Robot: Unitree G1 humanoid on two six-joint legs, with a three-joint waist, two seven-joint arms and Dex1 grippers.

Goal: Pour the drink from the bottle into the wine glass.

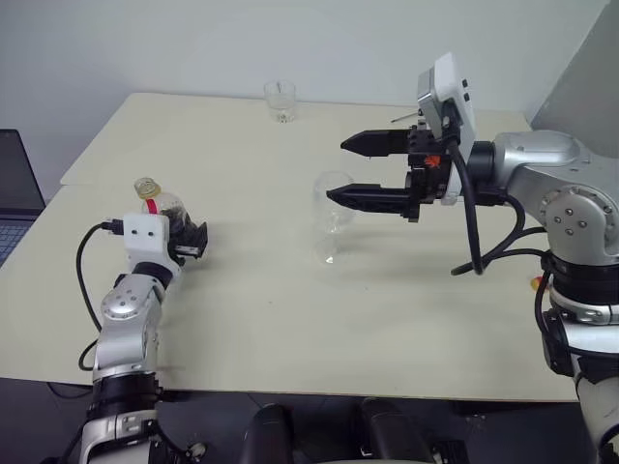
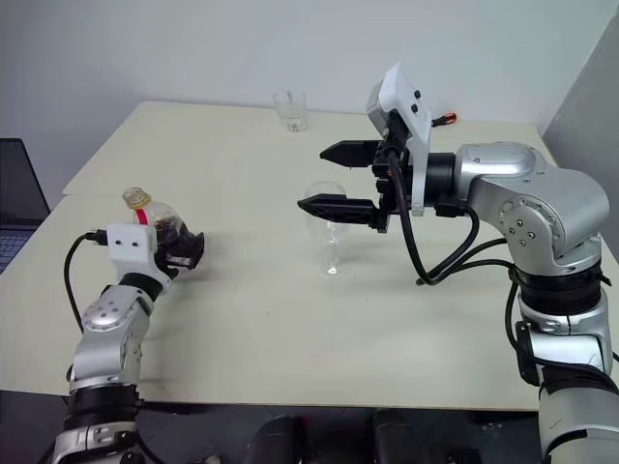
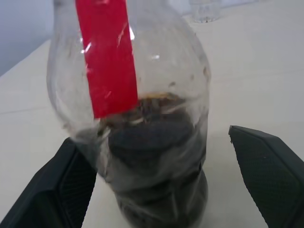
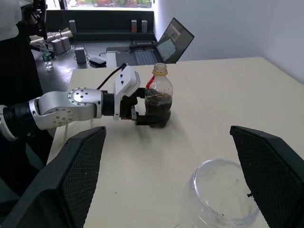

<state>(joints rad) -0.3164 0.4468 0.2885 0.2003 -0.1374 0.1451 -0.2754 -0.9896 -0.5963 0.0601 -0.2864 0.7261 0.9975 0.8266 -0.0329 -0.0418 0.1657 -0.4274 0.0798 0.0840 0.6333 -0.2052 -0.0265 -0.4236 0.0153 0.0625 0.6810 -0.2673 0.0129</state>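
The dark drink will flow straight out in a stream when the robot tips the bottle, because the bottle's yellowish top shows an open rim.
The bottle stands upright on the left of the table, small and clear, with a red tag, a yellowish top and dark drink in its lower half. My left gripper is open, level with the table, with one finger on each side of the bottle's body; the right finger stands apart from it. The wine glass stands at mid-table, clear and stemmed. My right gripper hovers open beside it and points left. Its fingers are above the bowl's height. The glass's rim shows low between its fingers.
A short clear tumbler stands near the table's far edge. A laptop sits on a lower surface past the table's left edge. A black cable loops off my left wrist. Bare tabletop lies between the bottle and the glass.
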